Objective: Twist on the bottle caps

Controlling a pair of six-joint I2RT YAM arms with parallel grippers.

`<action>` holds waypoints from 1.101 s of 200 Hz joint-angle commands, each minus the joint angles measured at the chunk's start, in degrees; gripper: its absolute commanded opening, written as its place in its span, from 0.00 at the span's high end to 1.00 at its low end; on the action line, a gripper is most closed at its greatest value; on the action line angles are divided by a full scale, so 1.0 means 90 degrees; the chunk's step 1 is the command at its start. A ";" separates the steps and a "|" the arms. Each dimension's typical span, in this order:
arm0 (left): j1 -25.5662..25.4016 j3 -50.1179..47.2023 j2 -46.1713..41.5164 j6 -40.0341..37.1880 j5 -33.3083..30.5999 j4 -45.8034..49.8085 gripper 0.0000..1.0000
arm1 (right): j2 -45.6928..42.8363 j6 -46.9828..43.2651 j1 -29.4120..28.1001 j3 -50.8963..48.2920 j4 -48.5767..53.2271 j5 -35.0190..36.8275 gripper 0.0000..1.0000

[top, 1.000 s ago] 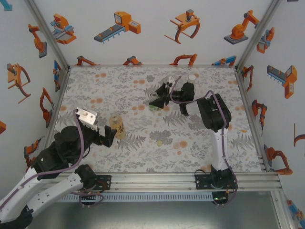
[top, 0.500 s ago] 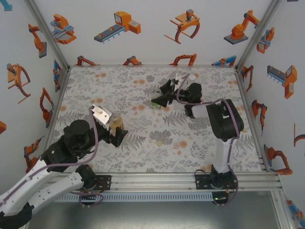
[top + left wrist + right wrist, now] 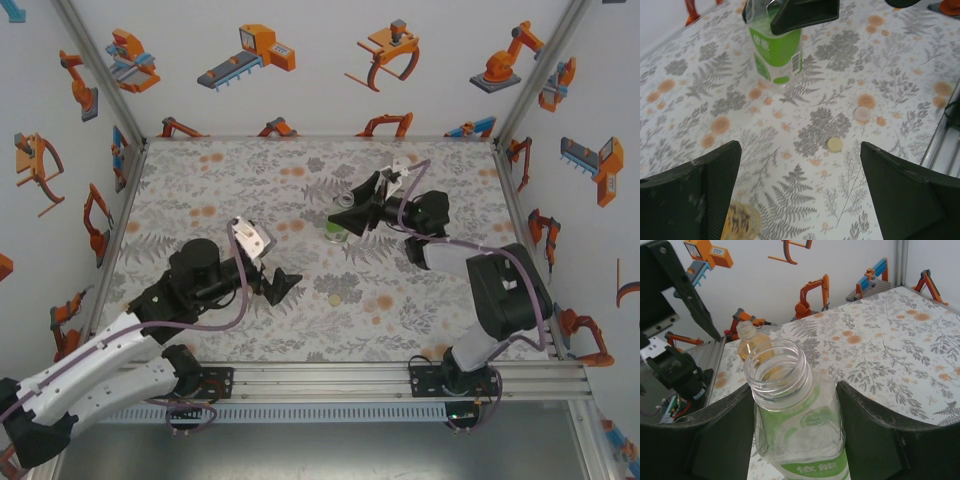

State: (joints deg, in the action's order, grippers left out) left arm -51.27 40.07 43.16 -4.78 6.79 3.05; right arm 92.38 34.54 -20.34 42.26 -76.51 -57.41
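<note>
My left gripper is open and has the green-tinted bottle's lower half [image 3: 782, 72] free below my right gripper, so it should keep moving toward the bottle's label [image 3: 773, 49] and close around it.
The short green-tinted bottle [image 3: 800, 440] is held above the mat, its threaded mouth open and uncapped. My right gripper [image 3: 795, 432] is shut on its body, one finger on each side; from above the gripper [image 3: 347, 214] sits over the bottle [image 3: 337, 230]. My left gripper [image 3: 800, 165] hangs open above the mat with nothing between its fingers. The yellowish cap [image 3: 834, 144] lies just ahead of it, and a pale whitish cap [image 3: 862, 114] lies a little farther. The amber bottle [image 3: 740, 222] stands beside its left finger. The slim bottle and green cap are out of view.
The floral mat [image 3: 220, 190] covers the table inside white walls printed with orange robots. An aluminium rail [image 3: 400, 372] runs along the near edge by the arm bases. The yellowish cap [image 3: 334, 299] lies between the two grippers.
My left arm has swung right, past the amber bottle, toward the yellowish cap. My right gripper has carried the green bottle slightly nearer and to the right.
</note>
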 commanded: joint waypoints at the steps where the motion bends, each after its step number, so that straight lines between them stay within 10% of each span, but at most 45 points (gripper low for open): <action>1: 0.0042 -0.0203 0.0197 -0.0059 0.0931 -0.1250 0.06 | -0.0581 0.0384 -0.0037 -0.0259 -0.0052 0.0016 0.78; 122: 0.0020 0.0016 0.1666 0.0291 0.2568 -0.3731 0.05 | -0.4164 -0.1679 -0.0932 0.0061 0.5779 0.0599 0.79; 220: -0.0416 0.0567 0.2476 0.0540 0.3802 -0.4491 0.16 | -0.4278 -0.0928 -0.1792 0.0211 0.4279 0.1415 0.80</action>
State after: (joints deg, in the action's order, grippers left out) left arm -54.15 43.00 65.17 -0.73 37.89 -33.82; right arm 53.34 23.00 -35.18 42.44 -30.04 -47.53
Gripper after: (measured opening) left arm 0.851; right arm 0.566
